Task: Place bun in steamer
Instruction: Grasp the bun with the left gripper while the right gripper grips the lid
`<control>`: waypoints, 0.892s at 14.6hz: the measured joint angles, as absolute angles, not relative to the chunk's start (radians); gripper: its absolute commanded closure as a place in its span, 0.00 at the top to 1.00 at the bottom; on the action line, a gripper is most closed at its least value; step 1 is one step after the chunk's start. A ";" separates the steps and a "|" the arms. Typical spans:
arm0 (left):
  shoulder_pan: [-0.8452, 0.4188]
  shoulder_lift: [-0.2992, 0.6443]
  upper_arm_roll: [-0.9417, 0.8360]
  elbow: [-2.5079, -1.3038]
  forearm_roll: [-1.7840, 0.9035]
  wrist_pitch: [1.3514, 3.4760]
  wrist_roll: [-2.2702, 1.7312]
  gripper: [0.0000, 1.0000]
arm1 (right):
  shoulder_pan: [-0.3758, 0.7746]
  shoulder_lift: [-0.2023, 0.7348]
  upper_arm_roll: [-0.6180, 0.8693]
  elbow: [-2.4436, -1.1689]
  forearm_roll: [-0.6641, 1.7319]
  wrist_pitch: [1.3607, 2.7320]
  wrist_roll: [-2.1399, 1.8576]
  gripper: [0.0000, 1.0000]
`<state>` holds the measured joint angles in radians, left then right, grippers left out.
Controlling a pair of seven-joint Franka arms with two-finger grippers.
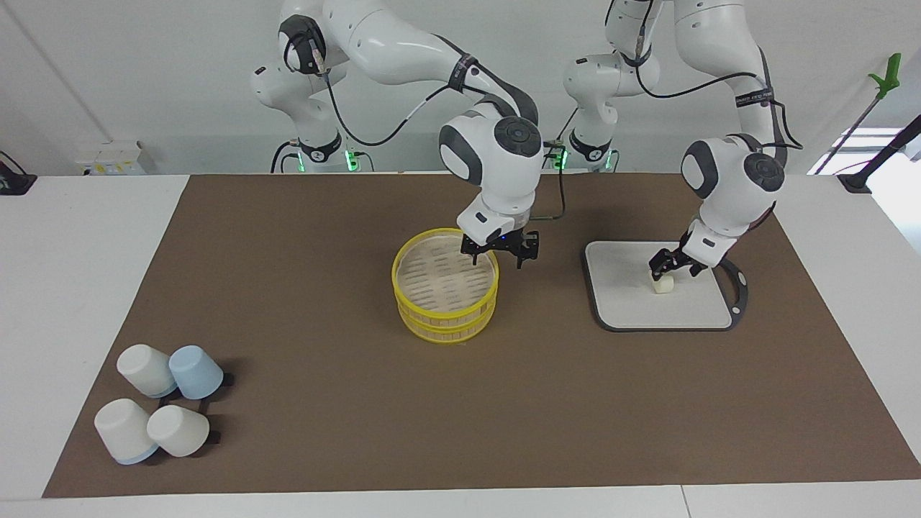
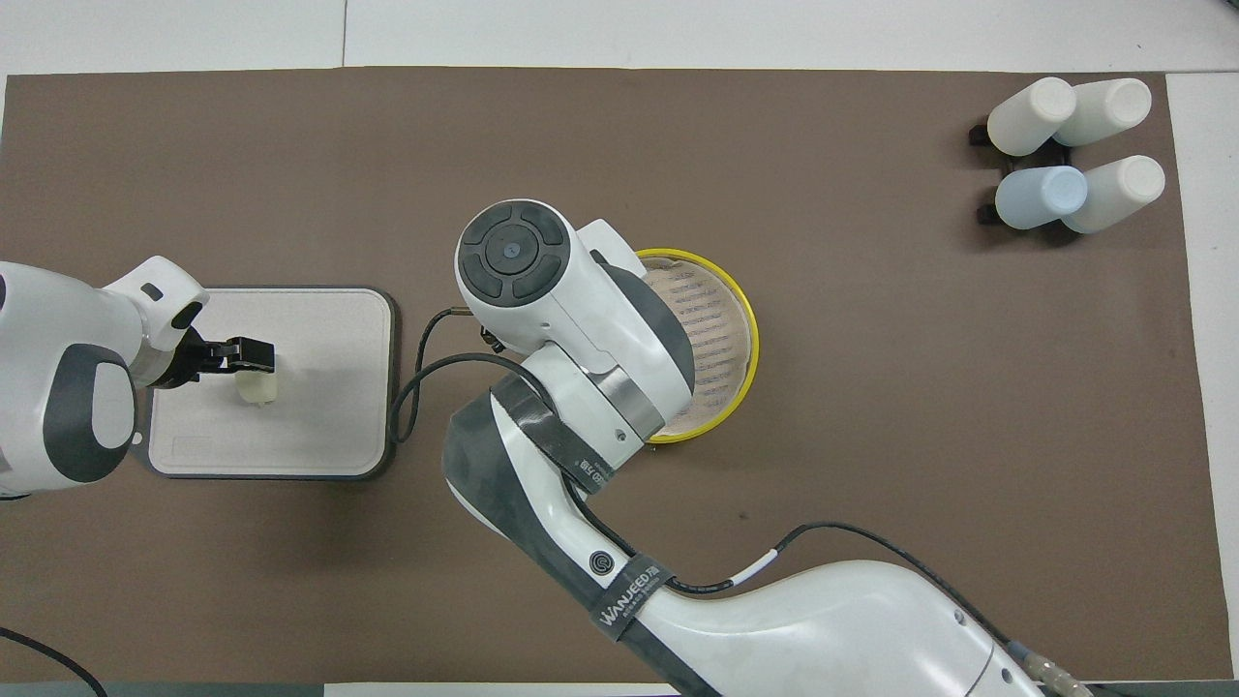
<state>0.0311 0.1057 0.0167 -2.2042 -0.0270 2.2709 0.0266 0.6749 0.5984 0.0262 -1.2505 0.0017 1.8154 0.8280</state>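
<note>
My gripper will lift the steamer lid (image 2: 706, 339) off in one piece when I raise it and leave the slatted base behind, because the yellow rim (image 2: 754, 343) curves smoothly and is free of clasps.
The steamer (image 1: 445, 282) stands mid-table as two stacked yellow-rimmed layers with a slatted top; the overhead view shows part of it (image 2: 721, 339) beside the right arm. My right gripper (image 1: 498, 257) is open at the steamer's rim on the side toward the left arm's end, one finger over the slats and one outside the rim. In the overhead view it is hidden under its own wrist. The bun (image 1: 663, 285) lies on the grey tray (image 1: 633, 306). My left gripper (image 1: 673, 272) is low, right over the bun (image 2: 259, 387), at or just above it (image 2: 250, 355).
The tray (image 2: 319, 387) lies toward the left arm's end of the brown mat. Several upturned white and pale blue cups (image 1: 162, 410) stand in a cluster at the right arm's end, farther from the robots (image 2: 1074, 155).
</note>
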 measured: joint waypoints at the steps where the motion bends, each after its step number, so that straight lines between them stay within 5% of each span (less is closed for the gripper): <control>1: 0.030 0.114 0.015 -2.205 -0.027 2.278 0.015 0.98 | 0.677 0.600 0.026 -1.257 0.002 1.816 0.828 0.87; 4: 0.005 0.136 0.013 -2.205 -0.027 2.288 -0.018 0.89 | 0.680 0.600 0.027 -1.278 0.002 1.840 0.828 0.76; 5: -0.001 0.141 0.012 -2.205 -0.027 2.288 -0.023 0.85 | 0.680 0.601 0.027 -1.284 0.002 1.852 0.828 0.57; 6: -0.004 0.145 0.012 -2.205 -0.027 2.288 -0.024 0.78 | 0.680 0.600 0.027 -1.289 0.002 1.860 0.828 0.24; 7: -0.004 0.147 0.013 -2.205 -0.027 2.288 -0.024 0.68 | 0.680 0.600 0.027 -1.293 0.002 1.864 0.828 0.03; 10: -0.004 0.148 0.018 -2.205 -0.027 2.279 -0.024 0.41 | 0.680 0.600 0.027 -1.297 0.002 1.864 0.828 0.00; 13: -0.004 0.146 0.020 -2.196 -0.027 2.246 -0.024 0.36 | 0.679 0.599 0.024 -1.296 -0.001 1.865 0.828 0.00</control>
